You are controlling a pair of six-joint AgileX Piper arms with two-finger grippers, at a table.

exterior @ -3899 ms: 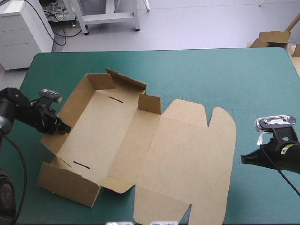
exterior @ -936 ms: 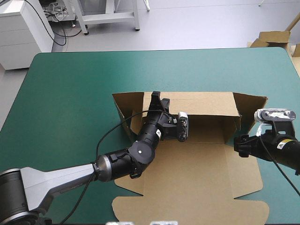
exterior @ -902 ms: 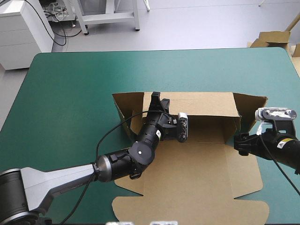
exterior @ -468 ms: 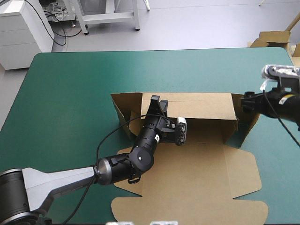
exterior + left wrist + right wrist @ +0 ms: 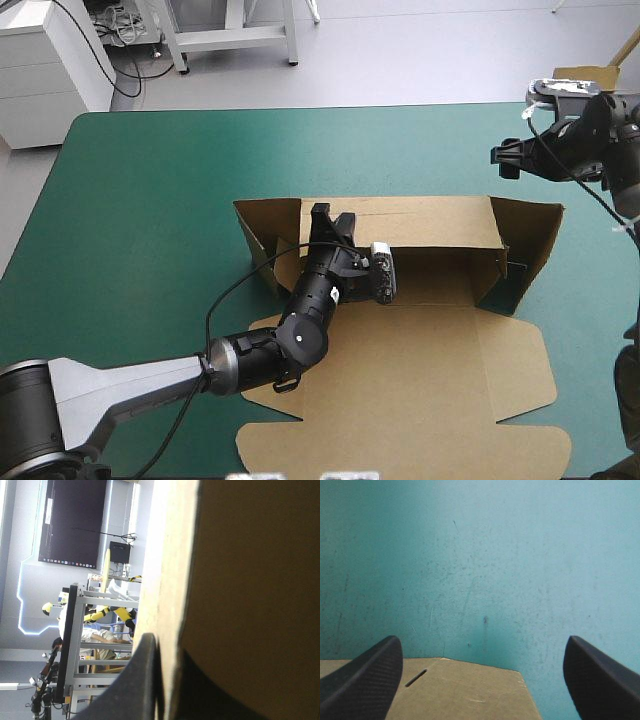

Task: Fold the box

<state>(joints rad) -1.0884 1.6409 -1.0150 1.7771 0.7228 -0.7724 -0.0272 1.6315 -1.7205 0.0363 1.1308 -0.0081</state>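
Observation:
The end flap (image 5: 532, 246) spreads outward from a crease at the box's base (image 5: 492, 308), so I expect the flap to swing in and become an upright side when I fold it.
The brown box (image 5: 430, 370) lies mid-table, its far wall (image 5: 430, 222) and both end flaps raised and the lid panel flat toward the near edge. My left gripper (image 5: 325, 222) reaches in from the near left and is shut on the far wall's top edge. In the left wrist view the board (image 5: 250, 580) fills the space beside one black finger (image 5: 142, 680). My right gripper (image 5: 503, 160) hangs open above the table's far right, apart from the box. Its wrist view shows the gripper (image 5: 482, 640) with fingers wide apart, a corner of the box (image 5: 465, 690) below them.
Bare teal-green cover (image 5: 150, 200) stretches left of and beyond the box. More brown board (image 5: 585, 78) stands just past the table's far right corner. A white cabinet (image 5: 50, 60) stands beyond the far left corner.
My right gripper has left the box's right end flap, rising toward the table's far right corner. The left gripper keeps its hold on the far wall, shifted slightly left.

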